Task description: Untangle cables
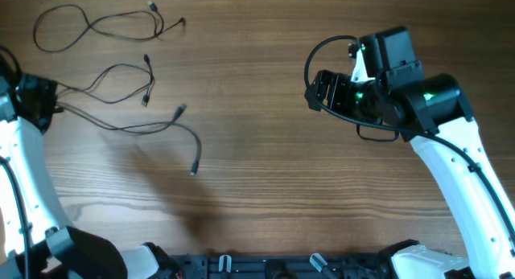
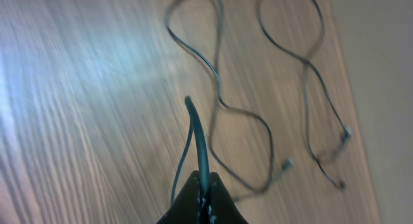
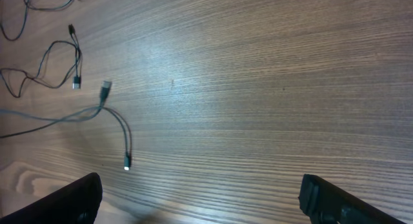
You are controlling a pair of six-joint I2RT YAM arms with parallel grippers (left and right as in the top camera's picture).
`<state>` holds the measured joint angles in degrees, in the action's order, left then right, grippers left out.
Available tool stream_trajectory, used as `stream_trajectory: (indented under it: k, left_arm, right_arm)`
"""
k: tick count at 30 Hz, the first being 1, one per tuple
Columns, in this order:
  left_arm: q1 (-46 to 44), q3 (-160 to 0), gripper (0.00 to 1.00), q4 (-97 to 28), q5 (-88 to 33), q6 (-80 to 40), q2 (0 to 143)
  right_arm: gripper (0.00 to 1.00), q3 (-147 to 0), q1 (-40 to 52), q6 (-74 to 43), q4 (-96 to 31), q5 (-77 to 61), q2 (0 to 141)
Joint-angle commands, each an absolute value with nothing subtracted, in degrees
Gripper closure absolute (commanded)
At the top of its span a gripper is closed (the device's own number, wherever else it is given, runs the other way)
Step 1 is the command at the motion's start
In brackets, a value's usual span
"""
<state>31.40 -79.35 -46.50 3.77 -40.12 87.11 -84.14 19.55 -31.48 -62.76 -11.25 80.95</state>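
Observation:
The near cable trails clear of the middle cable; my left gripper keeps pulling the cable's fold toward the table's side edge and releases there.
Three thin dark cables lie apart at the table's left. The far cable forms a loop. The middle cable lies in wavy strands. The near cable runs from my left gripper out to two silvery plug ends. In the left wrist view my left gripper is shut on a fold of this cable; the other two cables lie beyond. My right gripper is open and empty above bare wood, well right of the cables.
The thick black cable of the right arm loops beside its gripper. The table's far edge runs close past the far cable. Arm bases stand along the front edge.

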Motion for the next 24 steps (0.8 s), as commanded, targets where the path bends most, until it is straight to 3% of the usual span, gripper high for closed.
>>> stream_trajectory:
  k: [1, 7, 15, 24]
  left_arm:
    - [32.9, -79.5, 0.96, -46.0, 12.0, -39.2, 89.8]
    - [34.3, -79.5, 0.96, -44.9, 20.6, -37.9, 93.9]
    - [37.2, -79.5, 0.96, -35.7, 20.5, -25.4, 99.0]
    - [42.6, -79.5, 0.96, -30.1, 24.3, -21.1, 100.7]
  right_arm:
    - [0.00, -84.7, 19.4, -31.5, -62.6, -9.8, 81.4]
    - [0.00, -84.7, 19.4, -31.5, -62.4, -9.8, 81.4]
    - [0.00, -84.7, 19.4, -31.5, -62.4, -9.8, 81.4]
    - [0.00, -84.7, 19.4, -31.6, -62.0, -9.8, 82.2]
